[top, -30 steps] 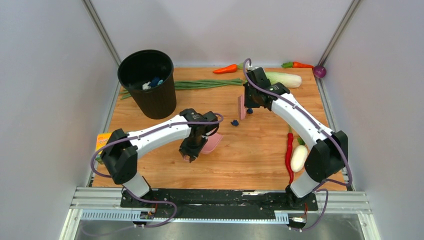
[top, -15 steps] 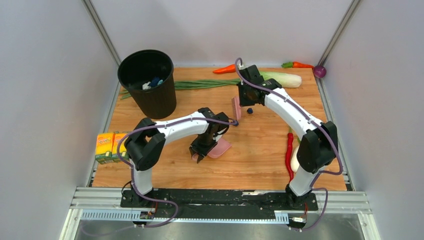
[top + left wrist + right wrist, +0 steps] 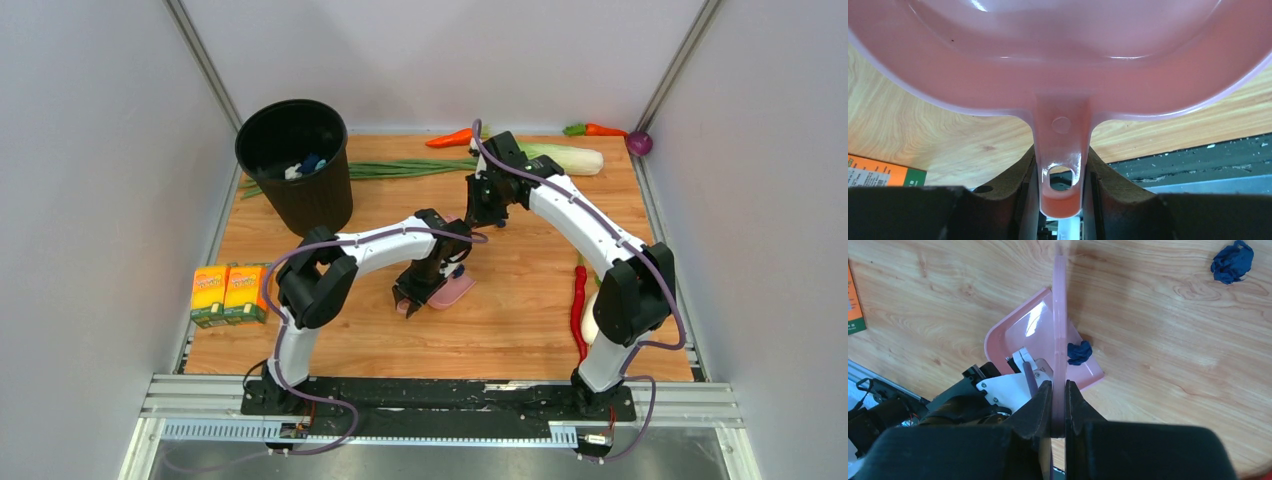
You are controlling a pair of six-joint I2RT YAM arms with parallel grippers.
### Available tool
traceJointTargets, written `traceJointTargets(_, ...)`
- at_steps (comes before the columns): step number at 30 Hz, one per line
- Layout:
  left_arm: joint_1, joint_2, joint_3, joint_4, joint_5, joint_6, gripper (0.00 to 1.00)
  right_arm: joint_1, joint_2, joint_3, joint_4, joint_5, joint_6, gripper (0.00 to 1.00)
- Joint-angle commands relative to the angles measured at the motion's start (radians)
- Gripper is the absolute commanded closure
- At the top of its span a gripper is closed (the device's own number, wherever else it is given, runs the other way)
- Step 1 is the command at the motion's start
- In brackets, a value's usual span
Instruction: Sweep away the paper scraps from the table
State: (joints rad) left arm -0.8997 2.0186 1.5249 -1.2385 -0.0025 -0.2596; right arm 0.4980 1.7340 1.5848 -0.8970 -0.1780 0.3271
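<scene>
The brush is standing over the dustpan with a navy scrap at its edge (image 3: 1079, 353), so the robot's right gripper should pull back before the left gripper empties it into the bin (image 3: 293, 150).
My left gripper (image 3: 1060, 167) is shut on the handle (image 3: 1060, 145) of a pink dustpan (image 3: 452, 291), which lies flat on the table (image 3: 520, 320) near the middle. My right gripper (image 3: 1058, 386) is shut on a thin pink brush (image 3: 1060, 315), seen edge-on just beyond the dustpan's far lip. One dark navy paper scrap (image 3: 1079, 352) sits at the dustpan's open edge, right beside the brush. Another scrap (image 3: 1232, 262) lies loose on the wood to the right. In the top view the right gripper (image 3: 480, 208) hangs close behind the pan.
A black bin (image 3: 296, 165) holding trash stands at the back left. Two orange juice boxes (image 3: 228, 293) lie at the left edge. Green onions (image 3: 400, 168), carrots (image 3: 452, 137) and cabbage (image 3: 570, 158) line the back; a red chili (image 3: 578, 310) and white radish (image 3: 597, 318) lie right.
The left arm has carried the dustpan to the right, up to the brush. The right gripper has shifted the brush left and nearer, and one scrap now lies at the pan's edge.
</scene>
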Motion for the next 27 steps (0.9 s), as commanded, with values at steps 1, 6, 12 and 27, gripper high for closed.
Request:
traceJointTargets(1, 0.008, 0.046, 0.05, -0.007, -0.053, 0.014, 1.0, 0.019, -0.004, 0.004, -0.031, -0.118, 0.114, 1.0)
traceJointTargets(6, 0.022, 0.016, 0.017, 0.028, -0.059, 0.062, 1.0, 0.076, -0.056, -0.029, -0.033, -0.065, 0.237, 1.0)
traceJointTargets(12, 0.059, -0.057, -0.032, 0.066, -0.031, 0.057, 1.0, 0.08, -0.129, 0.001, -0.025, 0.093, 0.309, 1.0)
traceJointTargets(27, 0.054, -0.086, -0.057, 0.071, -0.05, 0.062, 1.0, -0.009, -0.119, 0.003, -0.117, 0.29, 0.156, 1.0)
